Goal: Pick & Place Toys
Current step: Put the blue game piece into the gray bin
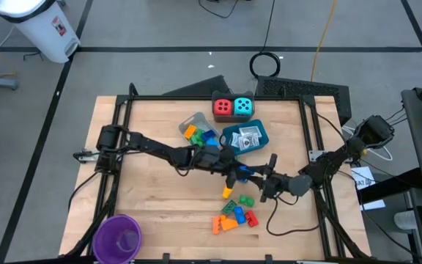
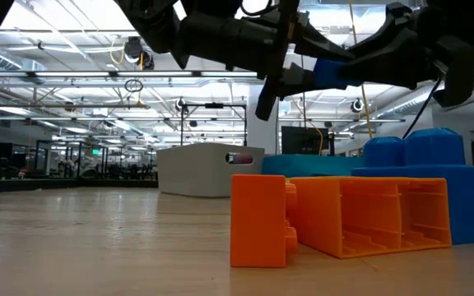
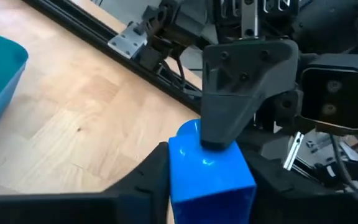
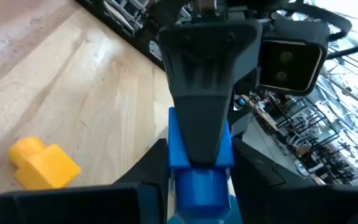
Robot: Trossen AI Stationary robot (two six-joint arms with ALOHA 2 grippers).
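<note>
I should let go of the blue brick (image 1: 245,172) with my right gripper and carry the brick with my left gripper to the gray bin (image 1: 200,130), because the bin is on my left gripper's side.
My two grippers meet over the middle of the table, and both are shut on one small blue brick (image 1: 245,174) held above the wood. My left gripper (image 1: 236,173) comes from the table's left, my right gripper (image 1: 258,177) from its right. The brick also shows in the low view (image 2: 334,72), clear of the table. A yellow brick (image 1: 227,192) lies on the table just below them. A pile of orange, green, blue and red bricks (image 1: 234,217) lies toward the near edge. My left gripper (image 3: 210,190) pinches the blue brick's two opposite sides (image 3: 178,174) between its two fingers. The fingers come about level from the table's left. The brick is lifted clear of the table, and the other arm's finger (image 3: 232,106) lies over its far end. My right gripper (image 4: 197,190) pinches the same brick by two opposite sides (image 4: 180,186) between its two fingers, coming about level from the table's right. The brick is clear of the table. The left arm's finger (image 4: 204,99) covers the brick's far half.
A red die (image 1: 223,107) and a cyan die (image 1: 244,107) stand at the far edge. A blue tray (image 1: 227,136) holds white packets. A clear tray (image 1: 190,120) holds bricks. A purple cup (image 1: 117,236) stands near left. A green brick (image 1: 246,199) lies near the pile.
</note>
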